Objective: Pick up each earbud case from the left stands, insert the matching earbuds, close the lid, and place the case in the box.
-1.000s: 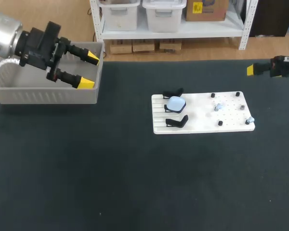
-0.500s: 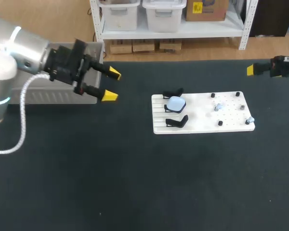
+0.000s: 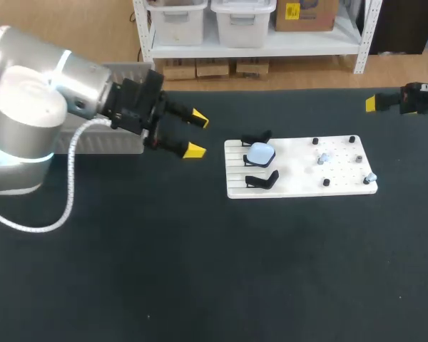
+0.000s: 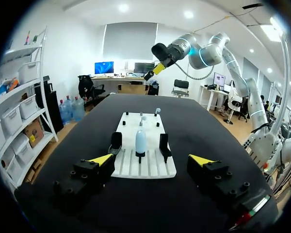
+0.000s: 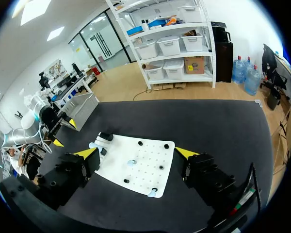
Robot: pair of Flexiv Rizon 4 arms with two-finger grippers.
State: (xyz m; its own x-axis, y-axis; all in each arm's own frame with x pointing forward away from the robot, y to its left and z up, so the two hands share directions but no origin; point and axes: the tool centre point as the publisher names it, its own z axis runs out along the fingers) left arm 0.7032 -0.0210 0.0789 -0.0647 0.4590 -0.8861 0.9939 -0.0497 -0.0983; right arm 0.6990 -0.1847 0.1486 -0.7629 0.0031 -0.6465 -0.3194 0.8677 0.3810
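I expect the lid of the pale blue earbud case [image 3: 260, 154] to swing to the side and stay attached when I open it, because the case has a closed, rounded outline [image 4: 141, 141].
A pale blue earbud case [image 3: 260, 152] stands between two empty black stands [image 3: 262, 180] at the left end of a white pegboard [image 3: 292, 182]. Small earbuds [image 3: 322, 158] lie among the pegs on its right half. My left gripper [image 3: 192, 135] hovers open and empty just left of the board, fingers pointing at it. In the left wrist view the case [image 4: 141, 141] is straight ahead of the gripper [image 4: 151, 159], past its fingertips. My right gripper [image 5: 136, 152] hangs open and empty, high over the board [image 5: 145, 167], at the far right edge of the head view.
A grey box [image 3: 132, 70] sits at the table's back left, mostly hidden behind my left arm; in the right wrist view the box [image 5: 82, 107] is beyond the board. The dark table surface stretches wide in front of the board.
My left gripper has swung from over the grey box rightward across the table to just short of the board, staying open. The right arm has not moved.
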